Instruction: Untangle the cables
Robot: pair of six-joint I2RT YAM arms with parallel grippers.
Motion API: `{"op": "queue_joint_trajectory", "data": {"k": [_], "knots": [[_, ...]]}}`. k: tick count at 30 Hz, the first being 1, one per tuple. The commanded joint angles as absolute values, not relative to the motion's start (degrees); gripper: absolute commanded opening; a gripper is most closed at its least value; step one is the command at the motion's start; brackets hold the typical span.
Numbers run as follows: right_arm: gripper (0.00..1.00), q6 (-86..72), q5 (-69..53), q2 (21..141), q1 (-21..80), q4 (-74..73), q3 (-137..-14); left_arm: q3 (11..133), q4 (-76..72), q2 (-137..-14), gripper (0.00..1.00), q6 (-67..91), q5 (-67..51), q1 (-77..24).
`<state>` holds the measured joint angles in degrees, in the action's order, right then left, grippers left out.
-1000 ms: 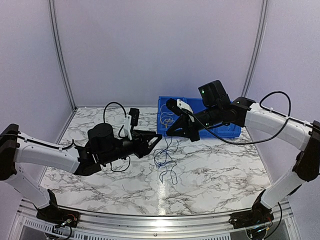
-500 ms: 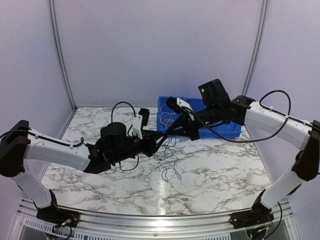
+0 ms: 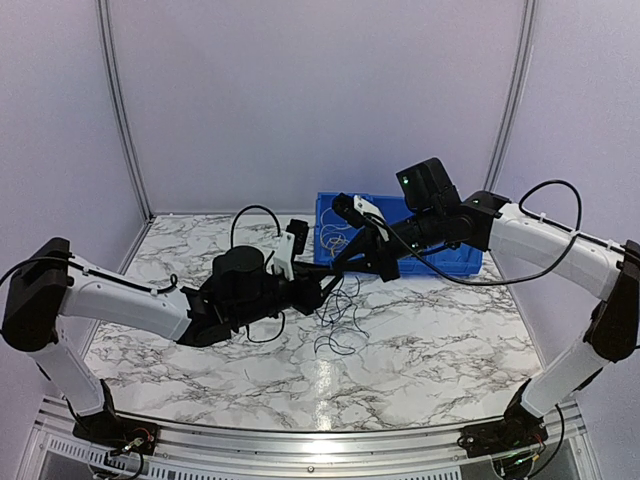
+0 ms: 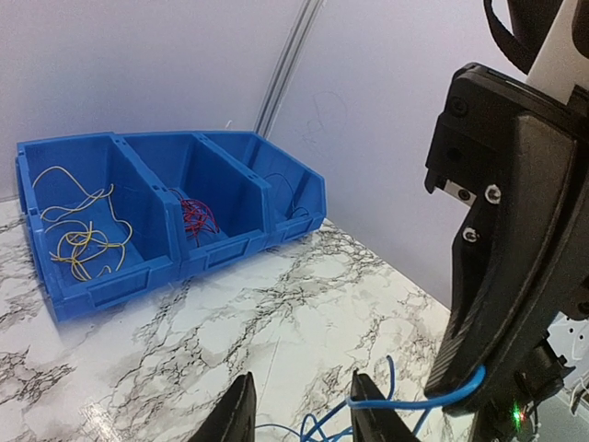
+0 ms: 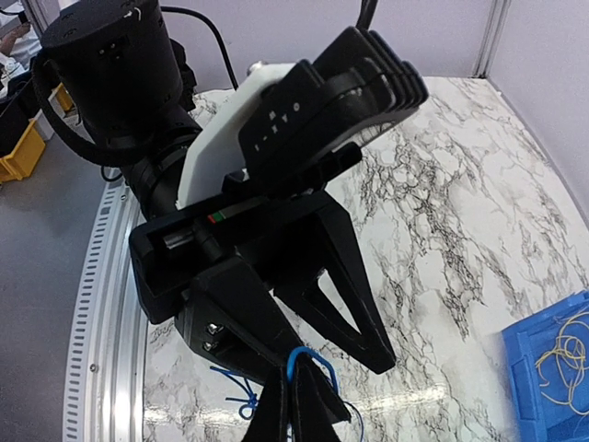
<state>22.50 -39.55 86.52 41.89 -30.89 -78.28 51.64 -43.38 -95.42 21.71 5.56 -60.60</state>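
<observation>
I should lay the cables across the marble [image 3: 322, 372] before my left gripper takes the knot, because the knot in the blue cables [image 5: 247, 405] hangs below the loop in my right gripper.
The cables are a loose bunch of thin dark blue wires [image 3: 335, 320] hanging from my right gripper [image 3: 341, 266] down to the marble table. My right gripper [image 5: 296, 405] is shut on a loop of blue wire [image 5: 310, 357] and holds it above the table. My left gripper [image 3: 322, 292] is open, right beside and just below the right one. In the left wrist view the blue wire [image 4: 405, 402] runs from the right gripper [image 4: 462, 387] to the right-hand finger [image 4: 368, 414] of my left gripper [image 4: 299, 410]. The jaws stand apart with blue wire between them.
A blue bin with three compartments [image 3: 455, 262] stands at the back of the table. It holds yellow wires [image 4: 78, 244], red wires [image 4: 195, 219] and a few dark wires, each in its own compartment. Purple walls close in behind and at the sides.
My left arm has moved right, bringing its open gripper close under the right gripper. The hanging blue wires have shifted a little to the right. The right arm has hardly moved.
</observation>
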Motion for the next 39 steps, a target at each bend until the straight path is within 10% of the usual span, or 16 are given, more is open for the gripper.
{"op": "queue_joint_trajectory", "data": {"k": [1, 23, 33, 39], "knots": [[0.00, 23.69, -46.07, 86.19, 42.13, -33.74, -80.63, 50.37, -42.82, -94.07, 0.36, 21.18, 13.72, -60.79], [0.00, 32.21, -53.28, 77.10, 39.45, -46.25, -88.53, 43.07, -43.02, -92.86, 0.45, 25.34, 21.69, -54.32], [0.00, 23.46, -39.88, 80.62, 36.10, -35.37, -79.54, 40.02, -52.72, -84.32, 0.05, 19.01, -2.86, -55.60], [0.00, 22.84, -37.43, 82.39, 36.03, -32.94, -78.95, 40.50, -52.73, -82.99, 0.00, 22.16, -10.26, -55.72]]}}
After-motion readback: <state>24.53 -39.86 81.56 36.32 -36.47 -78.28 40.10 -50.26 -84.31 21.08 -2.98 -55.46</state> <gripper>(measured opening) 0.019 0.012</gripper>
